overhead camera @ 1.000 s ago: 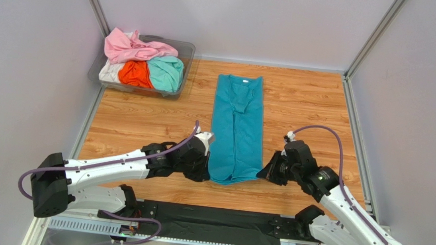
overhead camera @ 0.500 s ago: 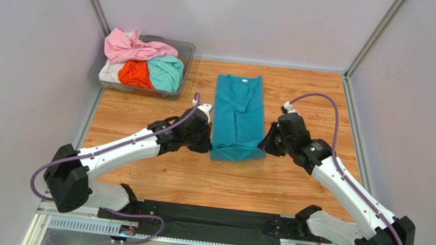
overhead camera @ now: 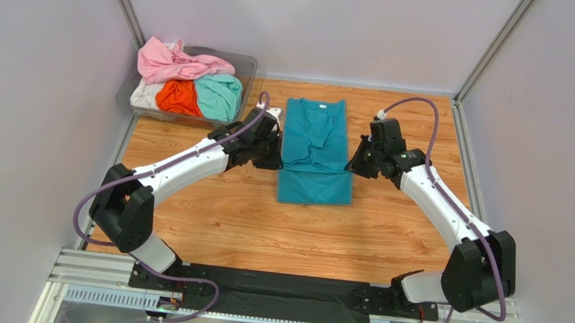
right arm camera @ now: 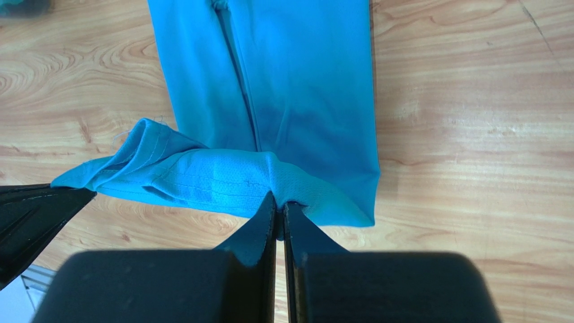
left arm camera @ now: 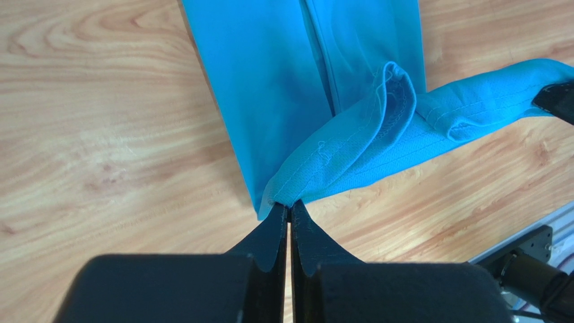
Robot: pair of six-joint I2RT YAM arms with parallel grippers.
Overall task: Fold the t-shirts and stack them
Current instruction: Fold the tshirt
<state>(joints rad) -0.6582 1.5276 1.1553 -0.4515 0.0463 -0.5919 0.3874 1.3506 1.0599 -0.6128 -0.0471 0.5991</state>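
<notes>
My left gripper should go on moving toward the t-shirt's collar end [overhead camera: 319,108] until the hem lies on the t-shirt's body, because both hem corners [overhead camera: 285,168] line up with the t-shirt's edges.
The teal-blue t-shirt [overhead camera: 315,152] lies lengthwise in the middle of the wooden table, folded into a narrow strip. Its near hem is lifted and carried back over the body. My left gripper [overhead camera: 277,159] is shut on the hem's left corner [left arm camera: 291,200]. My right gripper [overhead camera: 350,164] is shut on the hem's right corner [right arm camera: 281,199]. The hem hangs slack between the two, above the strip [left arm camera: 283,101]. The collar end [overhead camera: 319,106] lies flat at the far side. Pink [overhead camera: 177,62], orange [overhead camera: 178,97], mint green [overhead camera: 220,96] and white [overhead camera: 145,97] t-shirts sit bunched in the tub.
The clear plastic tub [overhead camera: 248,67] stands at the far left corner of the table. Grey walls and metal frame posts close in the table on three sides. Bare wood [overhead camera: 292,233] lies between the shirt and the arm bases.
Both grippers moved away from the near edge toward the far side, carrying the shirt's near hem over its body. The visible strip has grown shorter.
</notes>
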